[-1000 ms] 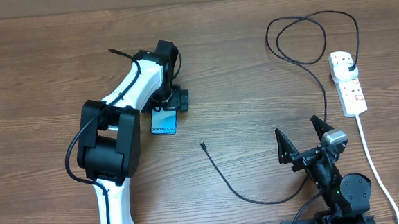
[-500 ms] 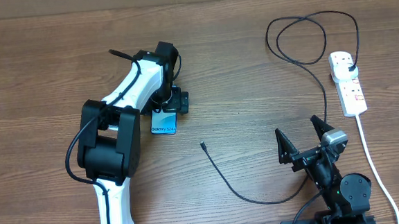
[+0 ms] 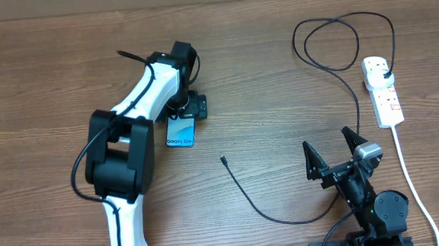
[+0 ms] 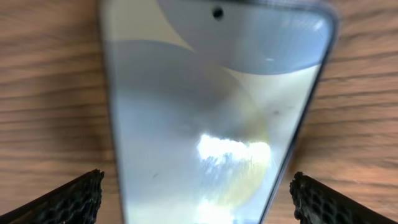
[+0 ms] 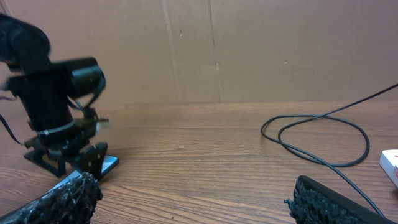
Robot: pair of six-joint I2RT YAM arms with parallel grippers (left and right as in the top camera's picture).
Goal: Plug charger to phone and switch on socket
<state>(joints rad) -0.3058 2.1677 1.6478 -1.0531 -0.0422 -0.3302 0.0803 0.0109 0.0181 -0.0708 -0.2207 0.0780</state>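
The phone's near end (image 3: 180, 143) is well to the side of the connector tip (image 3: 223, 160), so the robot's left gripper should close on the phone's edges and move the phone toward the connector tip.
The phone (image 3: 180, 133) lies flat on the table, its light blue screen up and "Galaxy" text at the near end. My left gripper (image 3: 185, 110) hangs over its far end, open. In the left wrist view the phone (image 4: 205, 112) fills the frame, and the left gripper (image 4: 199, 205) has one finger on each side of it, apart from its edges. The charger's connector tip (image 3: 222, 159) lies loose right of the phone. Its black cable (image 3: 286, 221) curves off to the plug (image 3: 385, 74) in the white socket (image 3: 383, 91). My right gripper (image 3: 333, 156) is open and empty near the front edge.
The socket's thick white cord (image 3: 411, 180) runs down the right side to the table's front. The black cable makes a wide loop (image 3: 344, 43) at the back right, which the right wrist view shows as the cable loop (image 5: 323, 140). A brown cardboard wall (image 5: 249, 50) stands behind the table.
My left gripper has shifted slightly toward the far side, uncovering a little more of the phone. The right arm, cable and socket have not moved.
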